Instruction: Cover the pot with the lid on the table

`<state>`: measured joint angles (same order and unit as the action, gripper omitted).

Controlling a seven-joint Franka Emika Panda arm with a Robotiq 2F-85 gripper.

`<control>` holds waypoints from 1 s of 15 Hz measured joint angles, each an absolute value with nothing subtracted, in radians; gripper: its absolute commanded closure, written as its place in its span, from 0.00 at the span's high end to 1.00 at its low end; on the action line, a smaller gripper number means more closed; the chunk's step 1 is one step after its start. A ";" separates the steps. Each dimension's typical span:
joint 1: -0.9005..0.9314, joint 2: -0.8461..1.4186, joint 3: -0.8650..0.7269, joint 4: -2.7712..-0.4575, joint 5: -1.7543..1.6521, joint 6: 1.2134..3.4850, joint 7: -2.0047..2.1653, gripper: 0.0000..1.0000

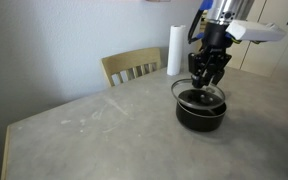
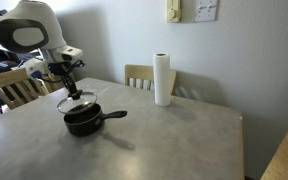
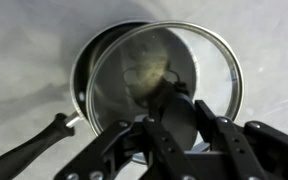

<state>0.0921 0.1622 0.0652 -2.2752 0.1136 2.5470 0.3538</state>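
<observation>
The lid overhangs the pot (image 3: 228, 72) opposite its handle, so my gripper should shift the lid toward the pot's open handle side (image 3: 82, 88) and centre it before lowering.
The black pot (image 1: 202, 112) sits on the pale grey table (image 1: 104, 130); its long handle shows in an exterior view (image 2: 112, 115) and at lower left in the wrist view (image 3: 24, 155). My gripper (image 1: 210, 72) is shut on the dark knob of the glass lid (image 1: 198, 93) and holds it tilted just above the pot, offset to one side. In the wrist view the lid (image 3: 209, 60) overlaps the pot's rim (image 3: 82, 60), and my fingers (image 3: 174, 125) clamp the knob. It also shows in an exterior view: pot (image 2: 82, 120), lid (image 2: 76, 100), gripper (image 2: 68, 80).
A white paper-towel roll (image 1: 174, 50) stands at the table's far edge, also in an exterior view (image 2: 163, 80). Light wooden chairs (image 1: 132, 67) (image 2: 14, 88) stand against the table. A wall runs behind.
</observation>
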 measured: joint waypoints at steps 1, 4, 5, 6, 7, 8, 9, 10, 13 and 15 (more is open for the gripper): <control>0.119 0.182 0.088 -2.275 0.122 2.564 0.373 0.14; 0.195 0.233 0.126 -2.273 0.118 2.619 0.441 0.14; 0.218 0.241 0.127 -2.270 0.105 2.634 0.470 0.14; 0.235 0.242 0.126 -2.267 0.094 2.643 0.494 0.14; 0.248 0.242 0.124 -2.267 0.081 2.650 0.518 0.14; 0.255 0.241 0.120 -2.266 0.069 2.657 0.537 0.14; 0.258 0.240 0.115 -2.266 0.060 2.666 0.549 0.14; 0.258 0.236 0.108 -2.266 0.046 2.672 0.563 0.14; 0.260 0.210 0.088 -2.273 -0.007 2.682 0.632 0.14; 0.260 0.188 0.080 -2.285 -0.028 2.684 0.683 0.14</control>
<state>0.2605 0.1878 0.0798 -2.2853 -0.0281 2.6842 0.6826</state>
